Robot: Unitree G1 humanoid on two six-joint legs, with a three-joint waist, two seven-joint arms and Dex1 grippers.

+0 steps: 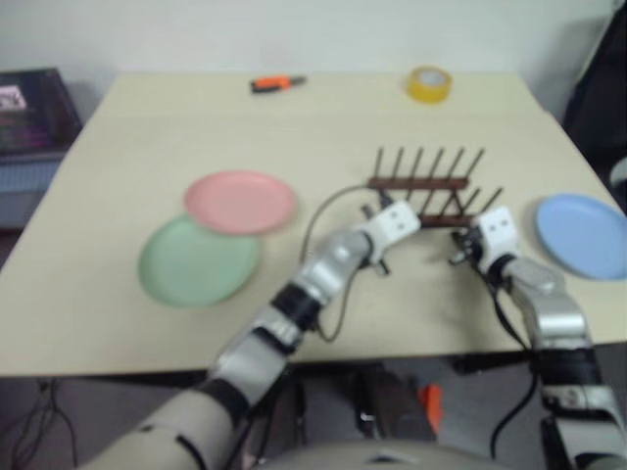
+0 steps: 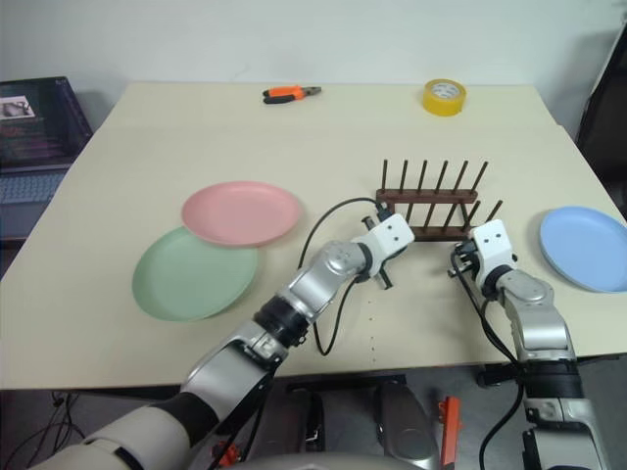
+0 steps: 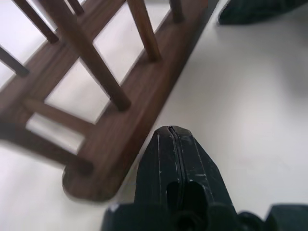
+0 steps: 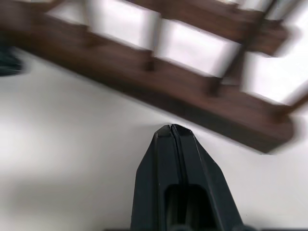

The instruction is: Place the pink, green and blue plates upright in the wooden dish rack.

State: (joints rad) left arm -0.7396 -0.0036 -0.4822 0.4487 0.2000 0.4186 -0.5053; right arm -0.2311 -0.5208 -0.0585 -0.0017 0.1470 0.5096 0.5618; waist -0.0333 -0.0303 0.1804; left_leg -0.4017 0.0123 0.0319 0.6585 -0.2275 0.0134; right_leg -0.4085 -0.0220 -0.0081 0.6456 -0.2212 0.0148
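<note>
Next, my left gripper lifts the pink plate by its rim and hands it over, because the pink plate lies over the green plate's edge, far from my right gripper.
The wooden dish rack stands right of the table's middle, and no plate is in it. A pink plate lies flat to its left, overlapping a green plate. A blue plate lies flat at the right edge. My left gripper is shut and holds nothing, its tip right at the left end of the rack's near rail. Also shut and holding nothing, my right gripper points at the near rail from just in front of the rack's right end.
A yellow tape roll and orange-handled pliers lie near the table's far edge. A dark laptop sits off the table to the left. Bare tabletop lies in front of the rack.
</note>
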